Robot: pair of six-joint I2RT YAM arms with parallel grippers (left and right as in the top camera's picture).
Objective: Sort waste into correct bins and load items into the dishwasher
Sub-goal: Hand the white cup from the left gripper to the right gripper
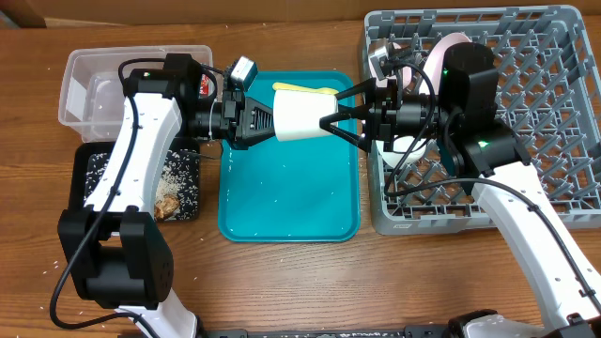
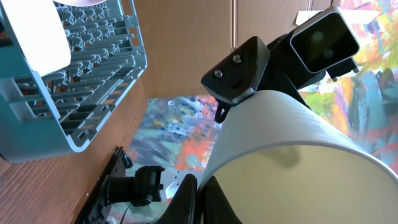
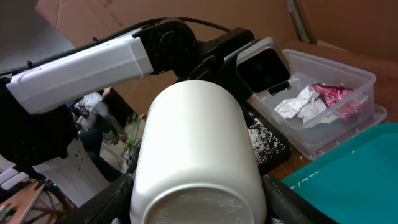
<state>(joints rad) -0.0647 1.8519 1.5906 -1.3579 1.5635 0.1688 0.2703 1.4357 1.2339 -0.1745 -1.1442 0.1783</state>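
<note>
The cup's rim (image 1: 280,115) is in the closed fingers of my left gripper. Next, my left gripper opens and lets go of the cup so my right gripper can carry it to the dish rack (image 1: 409,201).
The small white cup (image 1: 302,116) hangs sideways above the teal tray (image 1: 286,202), between my two grippers. My left gripper (image 1: 269,119) is shut on the cup's rim wall, which shows in the left wrist view (image 2: 200,198). My right gripper (image 1: 331,111) has a finger tight against each side of the cup's base (image 3: 199,186). The pale yellow spoon (image 1: 305,89) lies on the tray behind the cup. The clear tub (image 1: 83,84) holds the crumpled napkin (image 3: 301,102) and red wrapper (image 3: 339,98). The black tray (image 1: 86,174) holds rice and brown scraps (image 1: 169,202).
The grey dish rack (image 1: 563,113) stands at the right with a pink plate (image 1: 446,49) and a white dish (image 1: 406,146) in its left part, partly hidden by my right arm. A few rice grains lie on the teal tray.
</note>
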